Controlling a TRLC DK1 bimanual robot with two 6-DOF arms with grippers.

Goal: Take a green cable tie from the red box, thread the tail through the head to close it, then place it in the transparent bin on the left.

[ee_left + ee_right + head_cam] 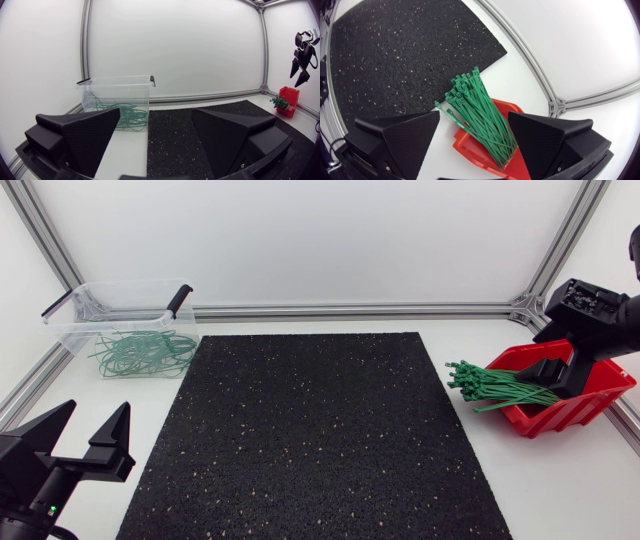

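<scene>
My gripper will pull a green cable tie (505, 389) from the red box, and the tie should slide out alone, because the straps are straight and not looped together.
A bundle of green cable ties (495, 387) sticks out of the red box (585, 402) at the table's right; the right wrist view shows the same ties (480, 117) in the box (475, 150). My right gripper (556, 371) hangs open just above the box, its fingers (402, 142) either side of the bundle without touching it. The transparent bin (75, 330) stands at the back left with several closed green ties (142, 352) inside. My left gripper (88, 427) rests open at the front left, nothing between its fingers (87, 137); the bin (117, 90) is ahead of it.
A black speckled mat (310, 435) covers the middle of the table. Aluminium frame rails (350, 311) run along the back edge and the corners. White table surface shows between the mat and the red box; the bin stands right at the mat's edge.
</scene>
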